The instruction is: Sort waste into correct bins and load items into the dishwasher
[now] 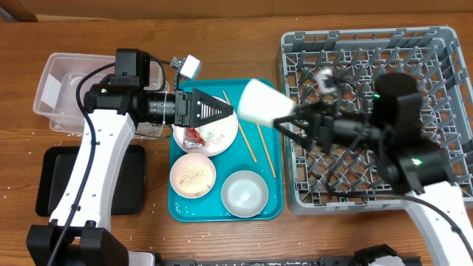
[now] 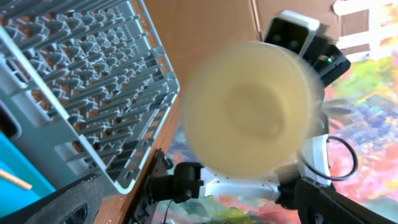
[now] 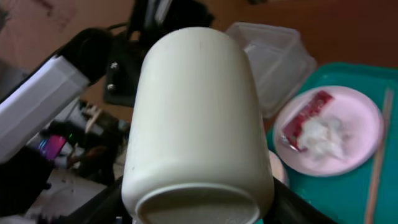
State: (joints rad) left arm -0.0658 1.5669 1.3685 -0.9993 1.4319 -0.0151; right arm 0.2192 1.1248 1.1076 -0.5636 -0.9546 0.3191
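Note:
The grey dishwasher rack is next to my right gripper and far from my left gripper, so next my right gripper puts the cream cup into the rack.
My right gripper is shut on a cream cup and holds it on its side in the air above the teal tray, left of the grey dishwasher rack. In the right wrist view the cup fills the space between the fingers. My left gripper is open and empty above a pink plate with a red wrapper and crumpled tissue. It faces the cup's open mouth, with its fingers wide apart.
On the tray are a bowl of crumbs, an empty bowl and chopsticks. A clear plastic container stands at the back left, with a black bin in front of it. The rack shows in the left wrist view.

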